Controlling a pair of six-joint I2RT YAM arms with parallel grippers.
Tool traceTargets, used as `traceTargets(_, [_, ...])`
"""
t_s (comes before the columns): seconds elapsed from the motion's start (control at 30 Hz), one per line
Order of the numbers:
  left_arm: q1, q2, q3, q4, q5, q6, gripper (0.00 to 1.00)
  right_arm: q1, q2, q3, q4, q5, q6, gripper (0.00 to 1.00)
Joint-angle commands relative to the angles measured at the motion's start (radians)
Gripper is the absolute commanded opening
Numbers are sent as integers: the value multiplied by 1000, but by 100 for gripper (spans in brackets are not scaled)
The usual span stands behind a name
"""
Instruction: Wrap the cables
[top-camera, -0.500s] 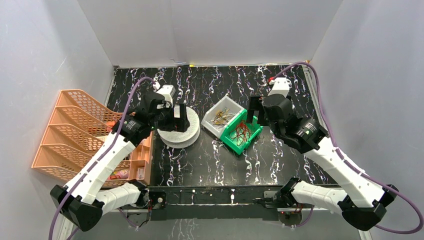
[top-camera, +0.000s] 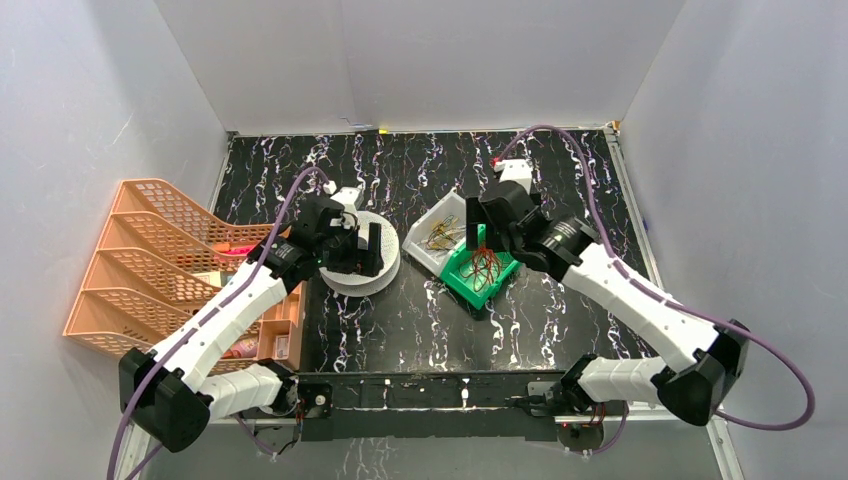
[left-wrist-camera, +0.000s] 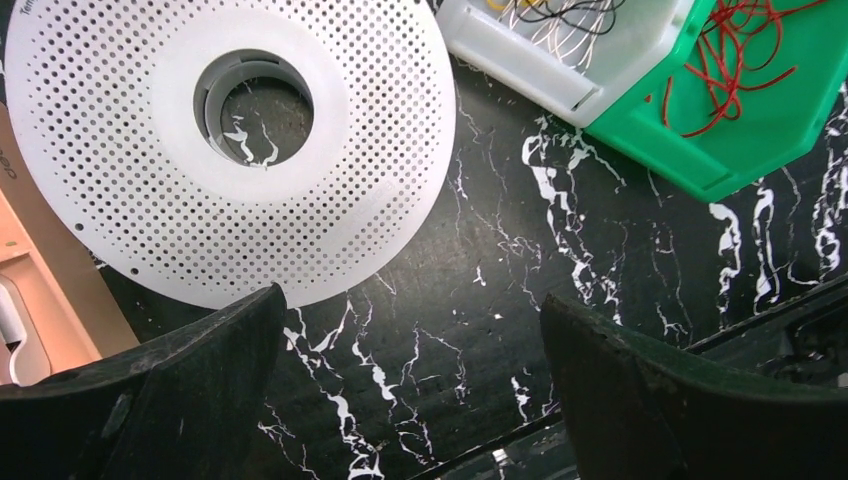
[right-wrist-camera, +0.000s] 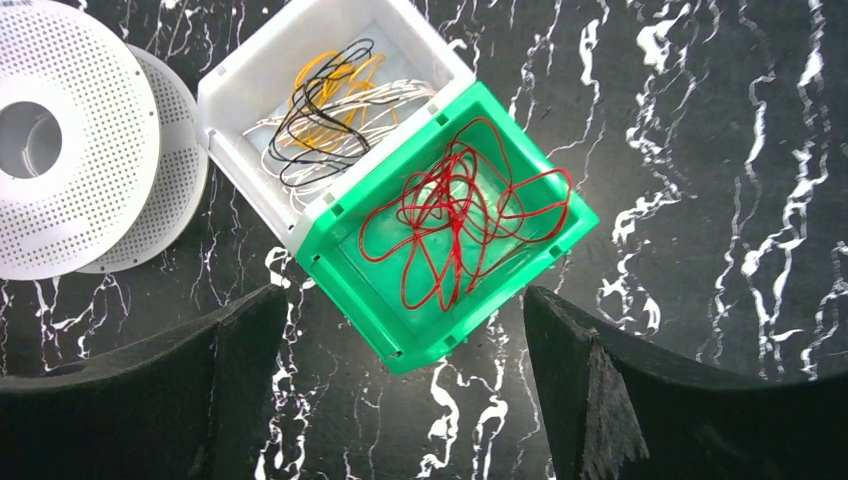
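I should first turn both bins (right-wrist-camera: 388, 165) square and clear of the spool with my right gripper, because the bins sit crooked and the white bin's corner (top-camera: 407, 244) is close to the spool.
The cables (right-wrist-camera: 462, 217) are a loose tangle of thin red wires lying in a green bin (right-wrist-camera: 350, 268); they also show in the top view (top-camera: 485, 265) and the left wrist view (left-wrist-camera: 740, 60). My right gripper (top-camera: 476, 238) hangs open and empty above the green bin, jaws wide apart. A white perforated spool (top-camera: 358, 275) lies flat on the table; it also shows in the left wrist view (left-wrist-camera: 340, 150) and the right wrist view (right-wrist-camera: 80, 190). My left gripper (top-camera: 366, 247) is open and empty above the spool's right part.
A white bin (top-camera: 432, 250) with yellow, black and white wires (right-wrist-camera: 325, 110) touches the green bin's far-left side. An orange file rack (top-camera: 140, 260) and an orange tray (top-camera: 290, 320) stand at the left. The table (top-camera: 560, 200) is black marble-patterned, with white walls around.
My right gripper has moved left, from beside the green bin's right edge to over it. My left gripper has come down over the spool.
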Motion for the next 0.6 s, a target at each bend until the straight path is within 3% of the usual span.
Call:
traceTargets(0.0, [5, -26, -45, 46, 11, 45, 98, 6, 57, 19, 66, -19, 94, 95])
traceTargets(0.33, [5, -90, -123, 96, 31, 44, 98, 6, 240, 24, 149, 72, 345, 90])
traceTargets(0.57, [5, -150, -138, 103, 4, 38, 98, 6, 396, 117, 36, 175, 609, 81])
